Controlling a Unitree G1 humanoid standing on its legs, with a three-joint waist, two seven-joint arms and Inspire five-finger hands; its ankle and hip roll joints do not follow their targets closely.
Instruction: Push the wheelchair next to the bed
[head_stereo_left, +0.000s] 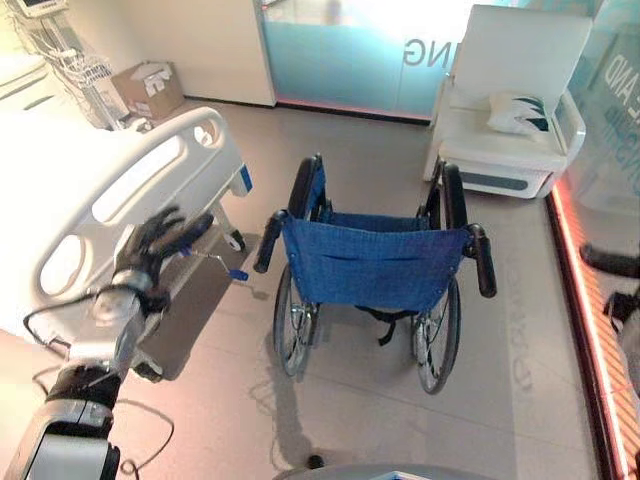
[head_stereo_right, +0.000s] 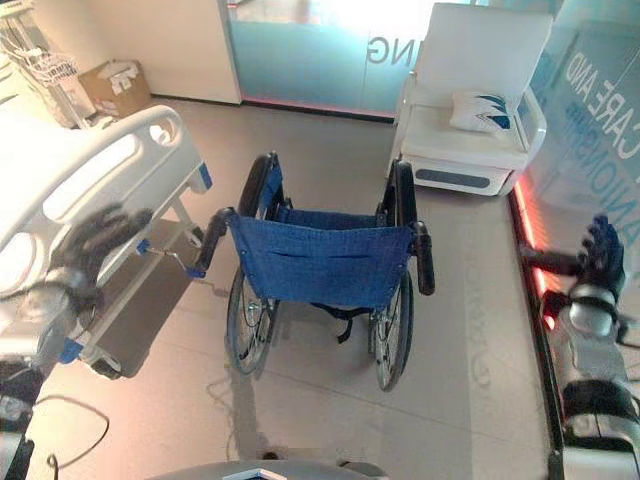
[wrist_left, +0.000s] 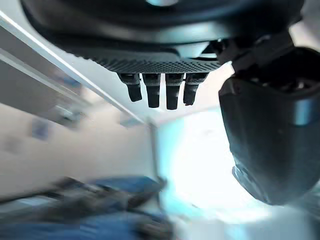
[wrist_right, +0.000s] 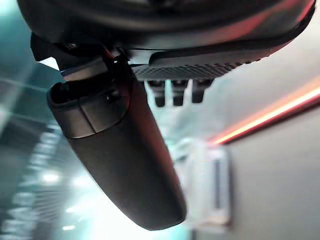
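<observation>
The wheelchair (head_stereo_left: 368, 222) should roll and turn but stay spread open when I push the handles, because its blue cloth back (head_stereo_left: 375, 264) is stretched wide between them.
A wheelchair (head_stereo_left: 375, 265) with a blue cloth back and black push handles stands on the floor in the middle, its back toward me. The white hospital bed (head_stereo_left: 110, 190) lies to its left, footboard nearest the chair. My left hand (head_stereo_left: 155, 245) is raised in front of the bed's footboard, fingers spread and straight, holding nothing, well left of the wheelchair's left handle (head_stereo_left: 266, 245). My right hand (head_stereo_right: 603, 255) hovers open at the far right, fingers straight, clear of the right handle (head_stereo_right: 424, 258). The left wrist view shows the blue wheelchair (wrist_left: 100, 210) blurred past the straight fingers (wrist_left: 160, 90).
A white armchair (head_stereo_left: 510, 110) with a cushion stands at the back right. A cardboard box (head_stereo_left: 148, 88) sits by the back wall. A glass partition (head_stereo_left: 350, 55) runs along the back. A red lit strip (head_stereo_left: 585, 330) edges the floor on the right.
</observation>
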